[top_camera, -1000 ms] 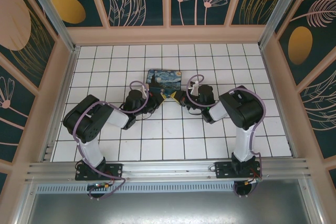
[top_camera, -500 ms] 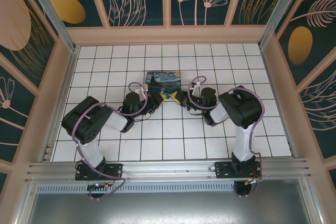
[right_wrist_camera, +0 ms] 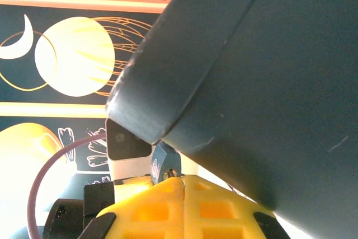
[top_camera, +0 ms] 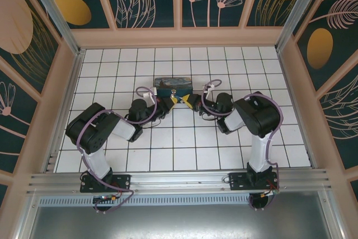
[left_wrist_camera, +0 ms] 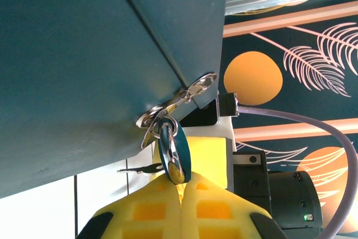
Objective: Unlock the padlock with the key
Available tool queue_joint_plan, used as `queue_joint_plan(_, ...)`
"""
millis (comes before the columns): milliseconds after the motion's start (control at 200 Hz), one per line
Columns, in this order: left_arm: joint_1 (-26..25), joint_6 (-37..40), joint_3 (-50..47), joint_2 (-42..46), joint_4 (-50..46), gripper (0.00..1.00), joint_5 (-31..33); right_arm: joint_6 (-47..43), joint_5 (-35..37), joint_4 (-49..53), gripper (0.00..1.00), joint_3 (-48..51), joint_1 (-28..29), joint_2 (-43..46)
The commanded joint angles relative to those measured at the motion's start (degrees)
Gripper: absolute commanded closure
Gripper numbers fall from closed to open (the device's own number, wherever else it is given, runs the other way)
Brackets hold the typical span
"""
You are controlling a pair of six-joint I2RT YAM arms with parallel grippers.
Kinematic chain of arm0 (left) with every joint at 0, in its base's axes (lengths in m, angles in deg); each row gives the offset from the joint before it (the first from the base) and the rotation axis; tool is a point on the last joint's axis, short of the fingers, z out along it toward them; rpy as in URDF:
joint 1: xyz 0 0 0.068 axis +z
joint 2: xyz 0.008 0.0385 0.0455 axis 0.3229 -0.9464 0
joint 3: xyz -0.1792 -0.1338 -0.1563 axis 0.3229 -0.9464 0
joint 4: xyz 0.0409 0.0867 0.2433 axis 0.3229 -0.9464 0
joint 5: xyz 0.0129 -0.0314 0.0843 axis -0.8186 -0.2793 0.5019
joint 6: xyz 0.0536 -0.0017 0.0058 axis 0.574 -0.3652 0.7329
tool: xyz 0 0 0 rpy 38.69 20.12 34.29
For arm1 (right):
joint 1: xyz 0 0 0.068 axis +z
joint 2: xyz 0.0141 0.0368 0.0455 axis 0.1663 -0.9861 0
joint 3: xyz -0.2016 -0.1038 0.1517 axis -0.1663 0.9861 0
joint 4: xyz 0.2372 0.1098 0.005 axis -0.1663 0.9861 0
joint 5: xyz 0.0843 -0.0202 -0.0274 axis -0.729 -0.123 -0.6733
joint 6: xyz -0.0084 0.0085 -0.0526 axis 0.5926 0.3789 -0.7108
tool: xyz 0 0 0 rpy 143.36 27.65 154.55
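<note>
Next, I move my right gripper back gently and let the box come down flat onto the tiles (top_camera: 174,109), because the box stands tipped back (top_camera: 173,84) with both my grippers at its padlock.
The blue-teal padlock (left_wrist_camera: 180,149) hangs by its silvery shackle from the hasp (left_wrist_camera: 190,90) of a dark teal box (left_wrist_camera: 84,54). My left gripper (left_wrist_camera: 182,186) is shut on the padlock's lower end. A thin dark sliver, apparently the key (left_wrist_camera: 139,168), juts out to the padlock's left; I cannot tell what holds it. In the right wrist view my right gripper (right_wrist_camera: 182,182) is shut, its tips touching the padlock (right_wrist_camera: 164,163) at the keyhole, under the tilted box (right_wrist_camera: 268,71). From above, the left gripper (top_camera: 172,100) and right gripper (top_camera: 185,100) meet at the box (top_camera: 173,85).
The box stands mid-floor on white tiles (top_camera: 184,138), tipped so its side faces up. Peach-framed walls with painted panels (top_camera: 179,32) enclose the floor on three sides. Both arms' elbows (top_camera: 89,130) (top_camera: 260,113) sit high, out to the sides.
The box has tipped up at its front, so its painted lid no longer faces the overhead camera. Both grippers have moved up, staying shut.
</note>
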Motion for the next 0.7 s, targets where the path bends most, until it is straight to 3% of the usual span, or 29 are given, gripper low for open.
queue_joint_plan(0, -3.4, 1.9, 1.8, -0.2, 5.2, 1.00, -14.4, -4.3, -6.4, 5.4, 1.00, -5.1, 1.0, 3.3)
queue_joint_plan(295, -3.4, 10.3, 2.4, 1.3, -4.6, 1.00, -14.8, -7.8, -10.4, 19.1, 1.00, -8.6, -0.8, 5.2)
queue_joint_plan(696, -3.4, 10.8, 1.4, 1.2, -4.3, 1.00, -13.5, -8.0, -8.0, 19.2, 1.00, -7.7, -0.1, 4.5)
